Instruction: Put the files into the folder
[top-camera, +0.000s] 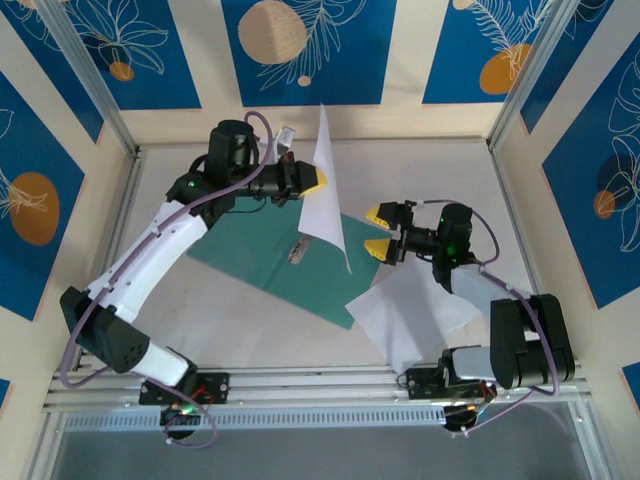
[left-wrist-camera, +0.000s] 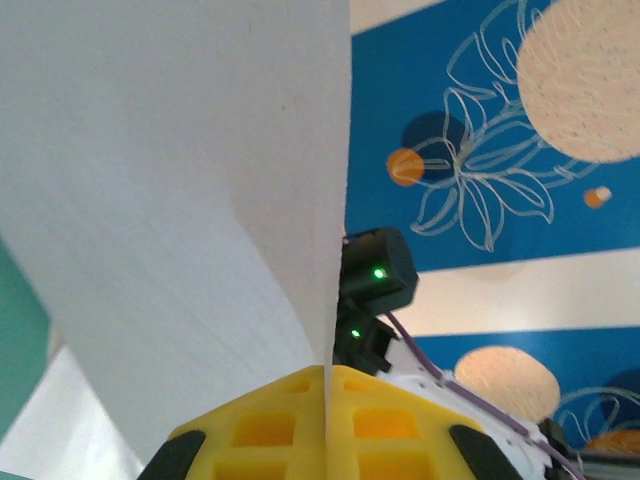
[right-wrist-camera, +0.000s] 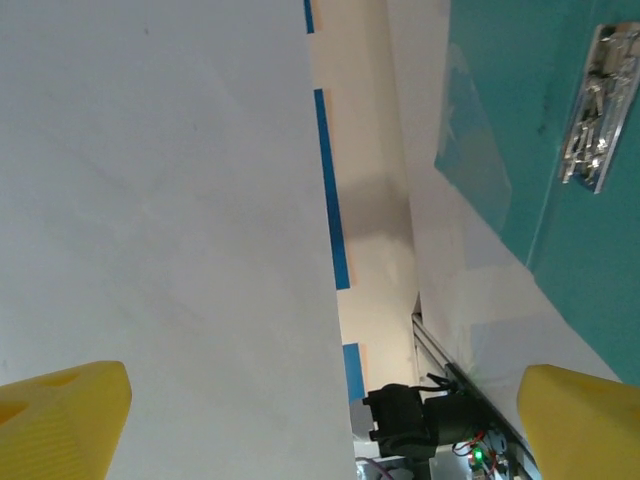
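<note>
The raised sheet's loose edge (top-camera: 341, 222) is the target for my right gripper's open fingers, which should keep moving toward it until they can close on it, as that edge (right-wrist-camera: 335, 280) hangs clear of the folder.
The teal-green folder (top-camera: 262, 258) lies open on the table, its metal clip (top-camera: 298, 250) along the spine. My left gripper (top-camera: 315, 180) is shut on one white sheet (top-camera: 330, 195), which stands nearly upright over the folder's right leaf. In the left wrist view the yellow fingers (left-wrist-camera: 260, 430) pinch that sheet (left-wrist-camera: 170, 200) edge-on. The second white sheet (top-camera: 412, 312) lies flat at the right, overlapping the folder's near corner. My right gripper (top-camera: 383, 232) is open just right of the raised sheet. In its wrist view the sheet (right-wrist-camera: 160, 200) hangs ahead of the spread fingers (right-wrist-camera: 585, 420), with the folder (right-wrist-camera: 570, 230) and clip (right-wrist-camera: 595, 110) beyond.
Blue and cream patterned walls (top-camera: 300, 50) enclose the table on three sides, with metal frame posts (top-camera: 85, 75) at the corners. A rail (top-camera: 320, 385) runs along the near edge where both arm bases are bolted. Bare table lies behind and left of the folder.
</note>
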